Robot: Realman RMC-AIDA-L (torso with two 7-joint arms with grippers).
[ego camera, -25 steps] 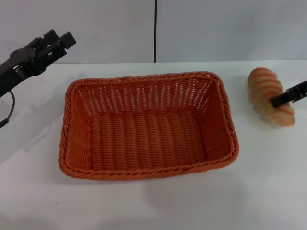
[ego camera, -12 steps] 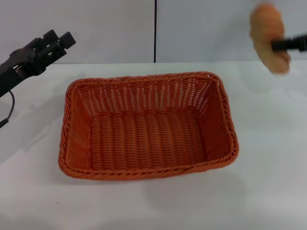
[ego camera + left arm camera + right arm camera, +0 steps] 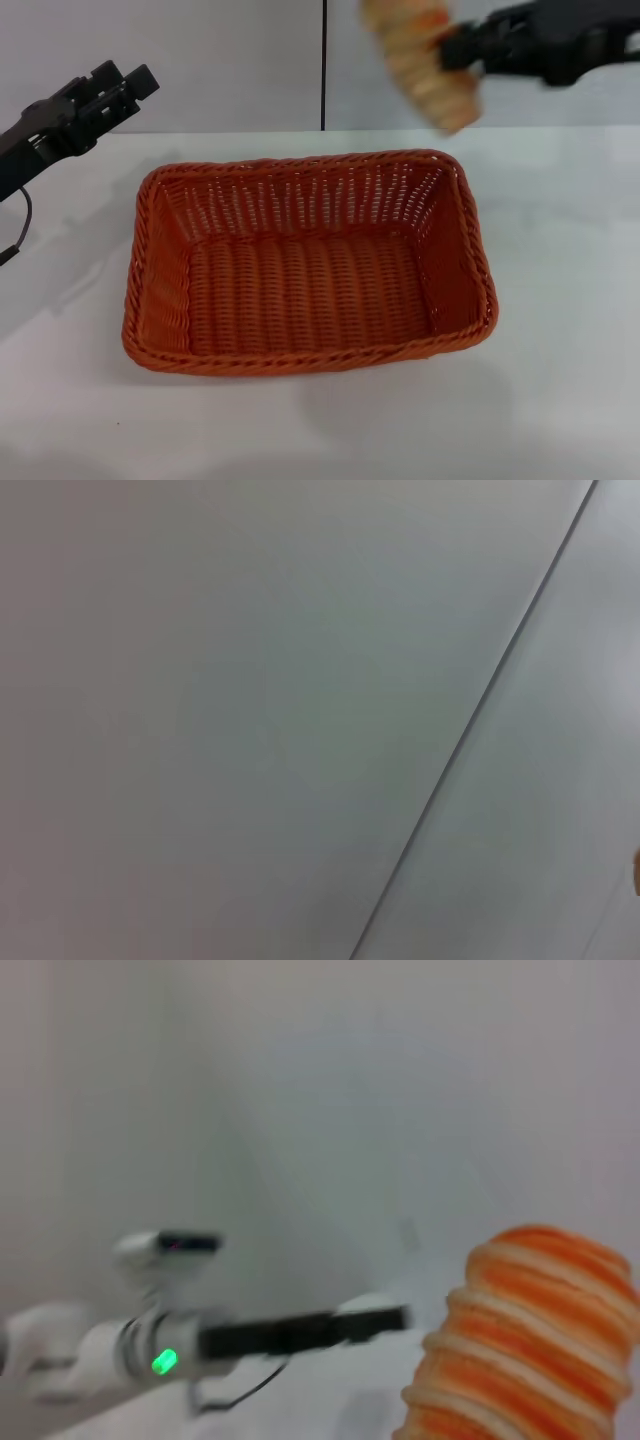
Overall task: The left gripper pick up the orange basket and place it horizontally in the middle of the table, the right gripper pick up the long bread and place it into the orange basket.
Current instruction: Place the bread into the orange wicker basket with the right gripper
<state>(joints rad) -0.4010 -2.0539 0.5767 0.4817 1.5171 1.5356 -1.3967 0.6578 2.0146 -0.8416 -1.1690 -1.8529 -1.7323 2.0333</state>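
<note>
My right gripper keeps moving inward and down and lets go there, as the long bread (image 3: 418, 65) is above the orange basket's far rim and the basket's bottom (image 3: 325, 290) is empty.
The orange basket (image 3: 310, 262) lies lengthwise across the middle of the white table (image 3: 560, 330), with nothing in it. High above its far right corner hangs the long bread (image 3: 425, 62), with my right gripper (image 3: 455, 50) shut on it from the right. The ridged loaf (image 3: 530, 1340) fills the lower corner of the right wrist view. My left gripper (image 3: 125, 90) is held raised off the table at the far left, away from the basket. The left wrist view shows the grey wall and a sliver of the bread at the right edge.
A grey wall with a dark vertical seam (image 3: 324, 65) backs the table. In the right wrist view the left arm (image 3: 200, 1345) with a green light shows farther off. A cable (image 3: 20, 235) hangs by the left arm.
My right gripper lifted the bread off the table at the right and carried it up and leftward, to above the basket's far right corner. The left arm and basket stayed still.
</note>
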